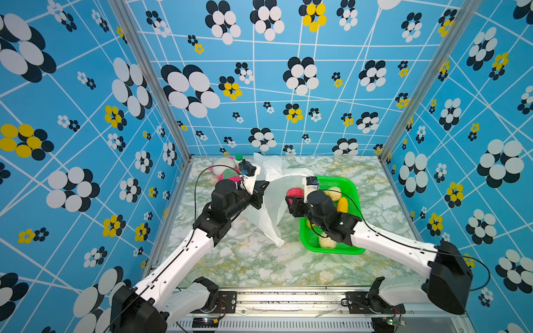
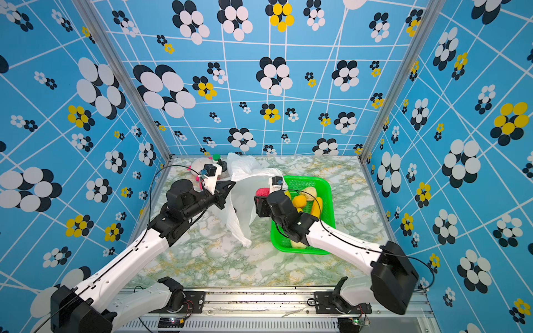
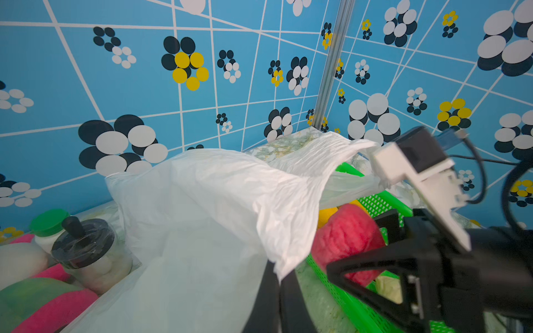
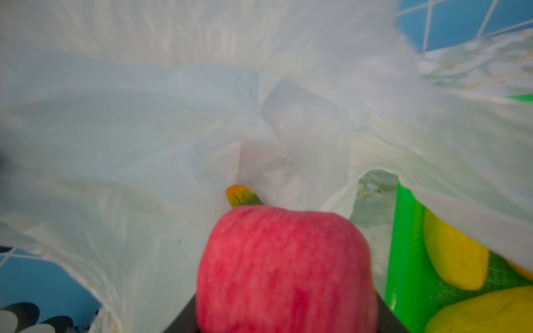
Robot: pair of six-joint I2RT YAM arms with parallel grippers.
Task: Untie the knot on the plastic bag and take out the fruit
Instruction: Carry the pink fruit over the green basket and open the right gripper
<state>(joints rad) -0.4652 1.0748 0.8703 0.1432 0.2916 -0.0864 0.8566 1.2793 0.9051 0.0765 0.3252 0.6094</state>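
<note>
The pink-red fruit (image 2: 262, 192) is clear of the bag's opening, so my right gripper should keep bringing it toward the green basket (image 2: 323, 219) until it hangs above its free bottom.
The white plastic bag (image 1: 274, 207) hangs open over the marble table, between the arms in both top views. My left gripper (image 1: 266, 183) is shut on a fold of the bag's edge (image 3: 277, 271) and holds it raised. My right gripper (image 4: 285, 314) is shut on a pink-red fruit (image 4: 285, 268) just outside the bag's mouth, beside the green basket (image 1: 353, 187). A small green-orange tip (image 4: 242, 196) shows behind that fruit. Cream (image 2: 310, 191), orange (image 2: 300, 201) and yellow (image 2: 317, 206) fruit lie in the basket. The knot is out of view.
At the back left stand a pink, green and white plush toy (image 1: 227, 173), a clear jar with a black lid (image 3: 89, 250) and a white bottle with a green cap (image 3: 47, 227). Patterned blue walls close in three sides of the table.
</note>
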